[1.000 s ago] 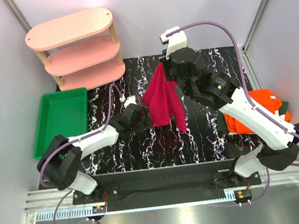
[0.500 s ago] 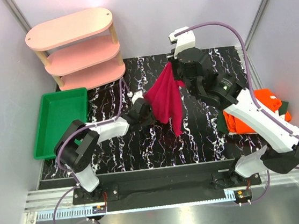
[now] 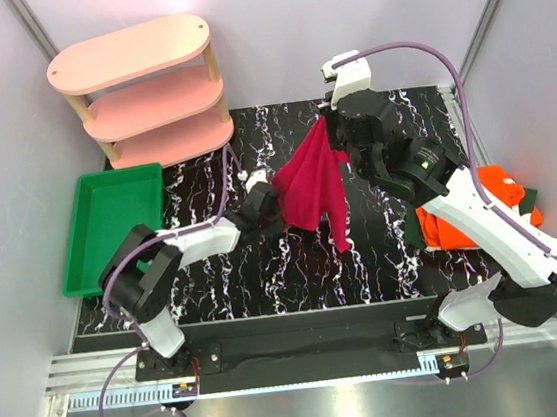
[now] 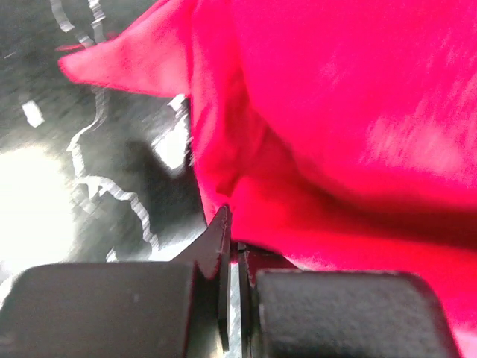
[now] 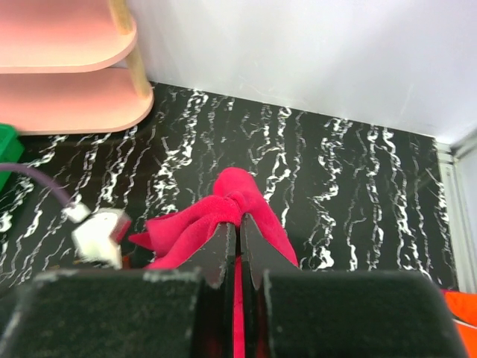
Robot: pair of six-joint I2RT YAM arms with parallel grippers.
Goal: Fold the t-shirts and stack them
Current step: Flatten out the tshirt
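Observation:
The crimson t-shirt hangs bunched (image 3: 308,187) between the robot's grippers, which are close together. The left gripper should raise the t-shirt's held edge toward the green tray (image 3: 118,227) and stretch the t-shirt out before folding.
A crimson t-shirt (image 3: 311,185) hangs bunched over the middle of the black marbled table (image 3: 267,280). My right gripper (image 3: 326,123) holds its top, raised; in the right wrist view this gripper (image 5: 238,233) is shut with red cloth (image 5: 216,216) pinched between the jaws. My left gripper (image 3: 274,205) sits low at the shirt's lower left edge; its jaws (image 4: 232,246) are shut with the red cloth (image 4: 335,112) caught at their tips. At the right edge an orange t-shirt (image 3: 480,208) lies on a dark green one (image 3: 530,202), partly behind the right arm.
A green plastic tray (image 3: 114,222) lies at the left edge of the table. A pink three-tier shelf (image 3: 145,93) stands at the back left. White walls close in the table on the left, back and right.
My left gripper has gone from open to shut on the shirt's lower left edge. My right gripper has carried the shirt's top slightly to the right.

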